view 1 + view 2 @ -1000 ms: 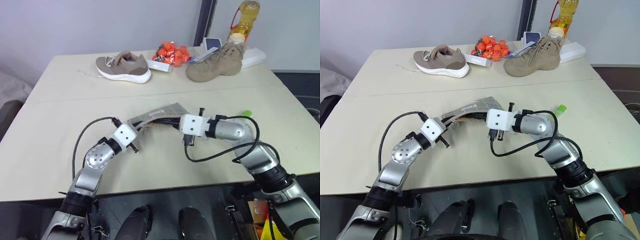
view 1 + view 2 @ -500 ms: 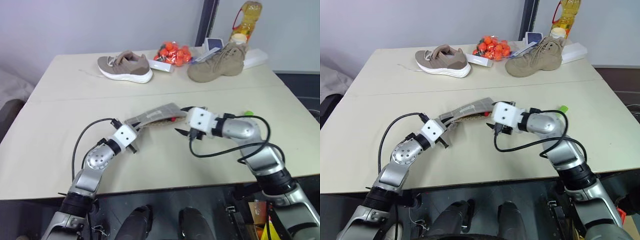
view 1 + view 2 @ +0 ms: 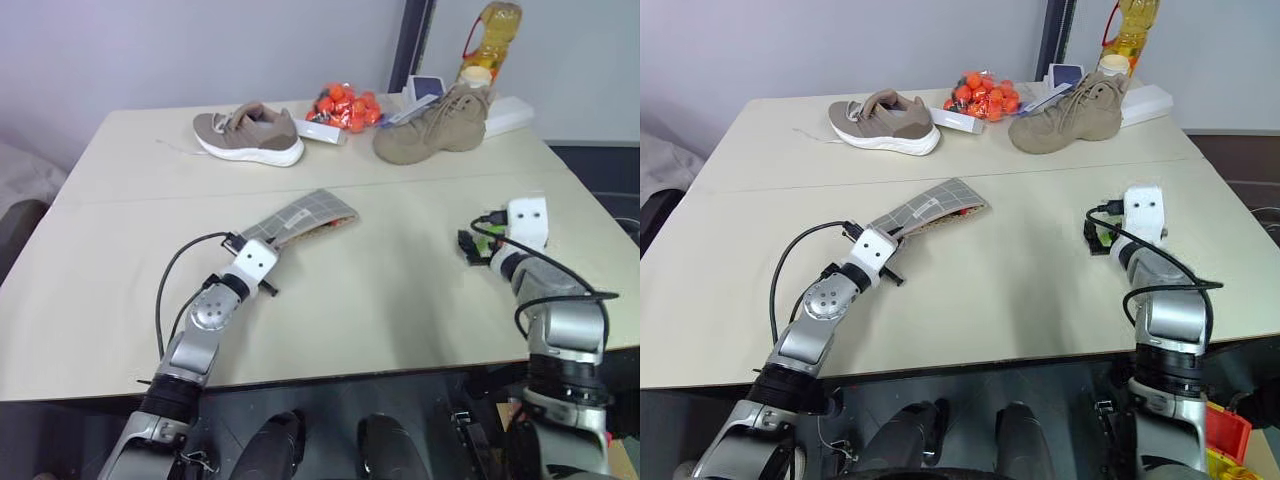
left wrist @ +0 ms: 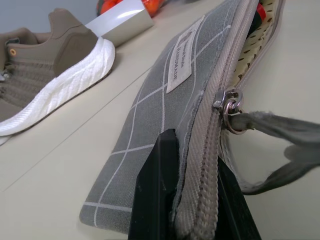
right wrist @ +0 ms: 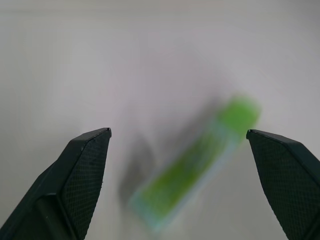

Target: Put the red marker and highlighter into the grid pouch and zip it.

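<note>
The highlighter (image 5: 196, 164) will slide in whole and lie lengthwise when I push it inside, since the grid pouch's opening (image 3: 322, 229) gapes along the pouch's long edge.
The grid pouch (image 3: 300, 215) lies in the middle of the table, grey with white lines and a white label (image 4: 185, 60). Its zipper is open and the metal pull (image 4: 229, 102) hangs by the near end. My left gripper (image 4: 195, 165) is shut on the pouch's near corner. A bit of the red marker (image 4: 256, 6) shows inside the open mouth. On the bare table at the right lies the light-green highlighter (image 5: 200, 165). My right gripper (image 5: 178, 132) stands open just above it, one finger on each side and not touching it; the head views show this gripper (image 3: 470, 243) too.
Along the table's far edge stand a tan sneaker (image 3: 248, 133), a bag of orange fruit (image 3: 345, 105), a tan boot (image 3: 432, 125), an oil bottle (image 3: 487, 40) and white boxes (image 3: 508, 113). Bare tabletop lies between the pouch and the highlighter.
My right gripper left the pouch's mouth, swung far to the right over the highlighter and opened. The pouch's far end sank flatter. My left gripper kept its hold.
</note>
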{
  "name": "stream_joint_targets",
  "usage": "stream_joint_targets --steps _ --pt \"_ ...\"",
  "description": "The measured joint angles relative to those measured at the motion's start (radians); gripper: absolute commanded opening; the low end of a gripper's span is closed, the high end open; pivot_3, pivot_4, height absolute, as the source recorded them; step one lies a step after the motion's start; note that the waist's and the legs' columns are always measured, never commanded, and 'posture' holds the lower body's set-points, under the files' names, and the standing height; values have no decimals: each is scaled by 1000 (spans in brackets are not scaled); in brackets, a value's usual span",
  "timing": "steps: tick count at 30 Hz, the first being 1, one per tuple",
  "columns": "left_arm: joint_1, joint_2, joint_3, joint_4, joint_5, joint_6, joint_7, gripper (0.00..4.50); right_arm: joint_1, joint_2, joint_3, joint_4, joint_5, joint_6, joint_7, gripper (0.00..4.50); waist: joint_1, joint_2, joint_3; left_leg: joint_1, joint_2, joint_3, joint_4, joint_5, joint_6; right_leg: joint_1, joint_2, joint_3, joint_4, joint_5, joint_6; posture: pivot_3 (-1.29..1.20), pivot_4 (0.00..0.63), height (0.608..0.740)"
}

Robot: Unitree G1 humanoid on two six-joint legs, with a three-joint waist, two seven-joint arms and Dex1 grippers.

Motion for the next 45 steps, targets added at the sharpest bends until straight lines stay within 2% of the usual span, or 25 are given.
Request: stream_joint_targets --steps 3,5,7,11,12,16,20,25,30,45 --pt "-3 -7 -2 7 0 -1 0 0 -1 54 -26 -5 24 54 -59 4485 -1 0 0 0 0 0 0 0 0 0 0 0 0 0 0 0 150 740" --pt "-4 -8 -3 7 0 -3 -1 0 -7 67 -39 -7 33 63 -94 3974 -1 0 0 0 0 0 0 0 0 0 0 0 0 0 0 0 150 740" --pt "-4 -8 -3 7 0 -5 -1 0 -11 80 -58 -7 42 64 -123 3208 -1 0 0 0 0 0 0 0 0 0 0 0 0 0 0 0 150 740" --pt "-1 -8 -3 7 0 -5 0 0 -17 81 -61 6 53 52 -140 1065 -5 0 0 0 0 0 0 0 0 0 0 0 0 0 0 0 150 740" --pt "0 -8 -3 7 0 -5 0 0 -21 80 -56 14 59 48 -140 801 -7 0 0 0 0 0 0 0 0 0 1 0 1 0 0 0 150 740" --pt "5 -9 1 -1 -3 -3 3 0 -23 33 30 38 55 -5 -100 811 -7 1 0 0 0 1 0 0 0 0 0 0 1 0 0 0 150 740" --pt "5 -21 26 -8 -31 4 8 0 -20 -111 267 -26 20 -185 94 811 -9 1 0 0 0 1 0 0 0 0 1 1 1 0 0 0 150 740" --pt "4 -27 43 -8 -60 6 8 0 17 -212 456 -162 21 -360 311 811 -3 -1 0 0 0 1 0 -1 1 1 0 0 -1 -1 1 0 150 740" --pt "4 -28 53 -8 -70 6 8 0 50 -222 512 -181 20 -380 379 811 0 -1 0 0 0 1 1 -1 1 2 0 0 -2 0 1 0 150 740" --pt "3 -38 53 -17 -97 1 -12 0 47 -231 541 -175 -22 -382 399 811 -1 -1 0 0 0 1 1 -1 1 2 0 0 -2 -1 1 0 150 740"
